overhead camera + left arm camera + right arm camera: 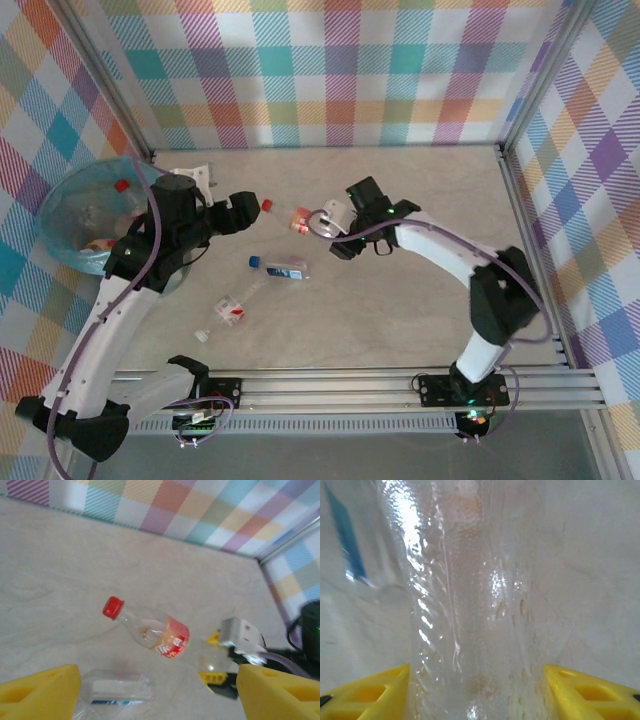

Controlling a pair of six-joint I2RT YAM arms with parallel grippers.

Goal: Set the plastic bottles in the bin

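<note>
The red cap (267,205) is pointing at my left gripper, so the bottle (299,219) will go into the bin with its base first when I carry it over.
A clear plastic bottle (288,213) with a red cap and red label (172,640) is held up above the table. My right gripper (320,222) is shut on its clear base. In the right wrist view the bottle's wall (475,605) spans the whole gap of that gripper (477,695), touching both yellow fingers. My left gripper (252,210) hovers just left of the red cap, open, its gap (157,700) empty. The bin (60,195), lined in teal, stands at the far left edge with bottles in it.
A clear bottle with a blue cap (280,267) lies below the held one, under the left gripper (117,690). A third bottle with a red label and white cap (230,308) lies nearer the front. Checked walls close in the table.
</note>
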